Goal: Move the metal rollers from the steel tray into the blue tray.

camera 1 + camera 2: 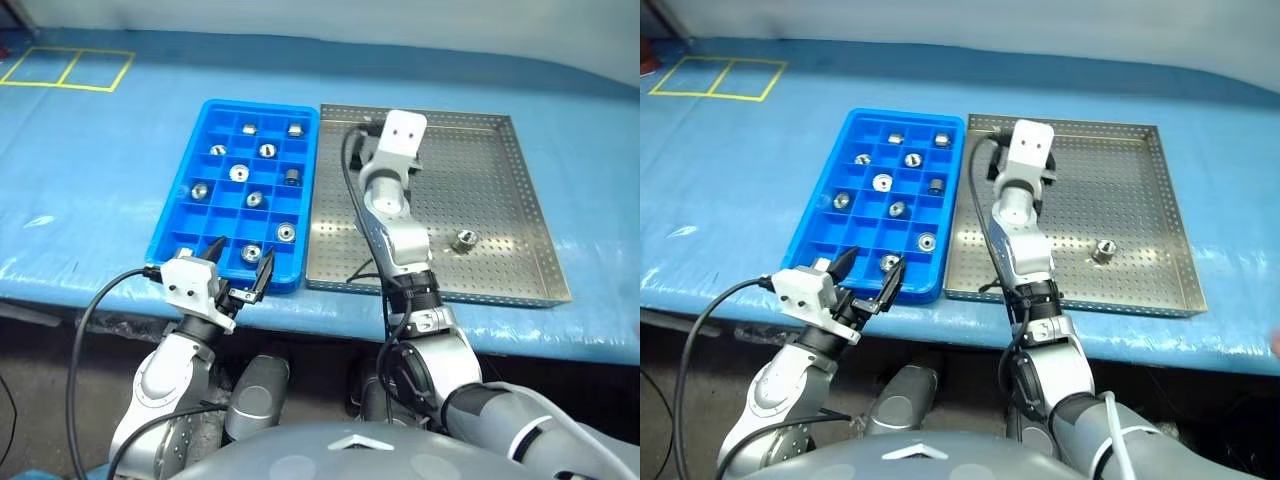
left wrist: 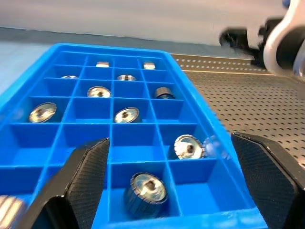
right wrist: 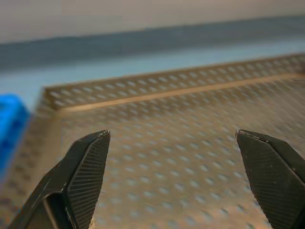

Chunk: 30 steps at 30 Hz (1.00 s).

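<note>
Next, I move my right gripper toward the steel tray's right side, because it is pointing at the empty bottom (image 3: pixel 171 160) in the steel tray's far part.
One metal roller (image 1: pixel 464 240) lies alone on the steel tray (image 1: pixel 480 170), near its front right. Several more rollers, such as one roller (image 2: pixel 146 190), sit in separate compartments of the blue tray (image 1: pixel 178 195), which stands against the steel tray's left side. My left gripper (image 1: pixel 241 250) hovers open and empty at the blue tray's near edge, pointing forward across it. Over the far left part of the steel tray, my right gripper (image 3: pixel 171 136) is open with nothing between its fingers; the perforated floor (image 3: pixel 190 157) lies under it.
Both trays rest on a blue-covered table (image 1: pixel 90 180) whose front edge runs just below them. Yellow tape squares (image 1: pixel 65 68) mark the far left. Black cables (image 1: pixel 95 310) trail from both wrists.
</note>
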Each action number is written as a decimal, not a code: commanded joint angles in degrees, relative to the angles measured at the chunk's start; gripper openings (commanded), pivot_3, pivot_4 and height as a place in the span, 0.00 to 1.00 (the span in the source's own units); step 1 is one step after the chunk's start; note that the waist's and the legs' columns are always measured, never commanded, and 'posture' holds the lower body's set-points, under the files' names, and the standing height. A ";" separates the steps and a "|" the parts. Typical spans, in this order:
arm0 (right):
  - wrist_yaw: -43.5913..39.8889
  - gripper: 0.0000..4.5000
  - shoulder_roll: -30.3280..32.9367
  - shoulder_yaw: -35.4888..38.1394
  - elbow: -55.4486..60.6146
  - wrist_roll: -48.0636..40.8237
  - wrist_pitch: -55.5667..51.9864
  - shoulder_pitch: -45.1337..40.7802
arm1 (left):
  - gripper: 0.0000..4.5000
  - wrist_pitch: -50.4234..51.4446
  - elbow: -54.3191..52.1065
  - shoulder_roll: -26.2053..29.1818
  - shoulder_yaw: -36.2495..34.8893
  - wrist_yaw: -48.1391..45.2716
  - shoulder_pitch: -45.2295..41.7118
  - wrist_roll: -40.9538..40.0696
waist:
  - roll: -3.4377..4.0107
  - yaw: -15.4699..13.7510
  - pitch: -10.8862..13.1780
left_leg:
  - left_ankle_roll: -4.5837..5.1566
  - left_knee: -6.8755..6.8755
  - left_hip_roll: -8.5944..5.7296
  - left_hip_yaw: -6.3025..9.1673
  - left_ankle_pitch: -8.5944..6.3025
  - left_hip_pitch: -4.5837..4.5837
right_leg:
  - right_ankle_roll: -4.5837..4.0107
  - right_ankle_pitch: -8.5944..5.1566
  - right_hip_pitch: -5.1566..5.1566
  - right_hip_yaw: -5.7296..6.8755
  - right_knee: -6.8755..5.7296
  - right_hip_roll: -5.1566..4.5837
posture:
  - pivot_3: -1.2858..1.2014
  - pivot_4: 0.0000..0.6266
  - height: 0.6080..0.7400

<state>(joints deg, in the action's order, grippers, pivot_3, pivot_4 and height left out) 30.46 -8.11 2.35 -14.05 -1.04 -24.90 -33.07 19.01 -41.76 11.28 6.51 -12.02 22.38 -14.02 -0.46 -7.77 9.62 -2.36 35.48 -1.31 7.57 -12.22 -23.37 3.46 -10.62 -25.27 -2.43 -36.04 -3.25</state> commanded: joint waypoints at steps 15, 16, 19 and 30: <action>8.84 0.99 -7.20 2.30 22.58 6.57 -20.58 11.15 | 1.00 0.25 2.59 1.70 1.28 -3.80 -4.68 -0.93 | 0.16 7.19 -0.03 | 0.19 0.10 0.00 0.07 0.06 0.78 | 0.29 -0.17 0.78 0.04 -0.06 -0.04 | 0.58 0.24 1.00; 8.06 0.99 -7.18 1.68 22.65 6.16 -20.50 10.66 | 1.00 0.29 2.66 1.66 1.21 -3.72 -4.72 -0.86 | 0.17 7.28 -0.02 | 0.19 0.10 0.00 0.07 0.06 0.76 | 0.30 -0.17 0.77 0.05 -0.06 -0.05 | 0.58 0.24 1.00; 7.07 0.99 -6.66 -0.10 22.50 6.29 -19.96 9.84 | 1.00 0.24 2.78 1.43 1.06 -3.66 -4.70 -1.03 | 0.17 7.63 -0.02 | 0.19 0.06 -0.01 0.07 0.06 0.75 | 0.29 -0.16 0.76 0.04 -0.05 -0.06 | 0.58 0.24 1.00; 3.37 0.99 -6.37 -0.57 19.19 4.11 -18.34 7.15 | 1.00 -0.17 2.90 0.79 0.94 -3.24 -4.39 -0.73 | 0.17 8.07 -0.02 | 0.19 0.05 0.00 0.07 0.06 0.76 | 0.30 -0.16 0.75 0.05 -0.04 -0.07 | 0.59 0.24 1.00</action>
<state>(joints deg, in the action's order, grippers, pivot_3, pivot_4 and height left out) 34.98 -9.68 2.68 5.15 4.13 -45.00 -23.42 19.77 -38.23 12.41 7.46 -15.10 18.17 -14.20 -0.29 0.30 9.59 -2.17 35.53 -1.32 7.64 -12.15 -22.61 3.76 -10.78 -24.52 -2.39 -36.08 -3.32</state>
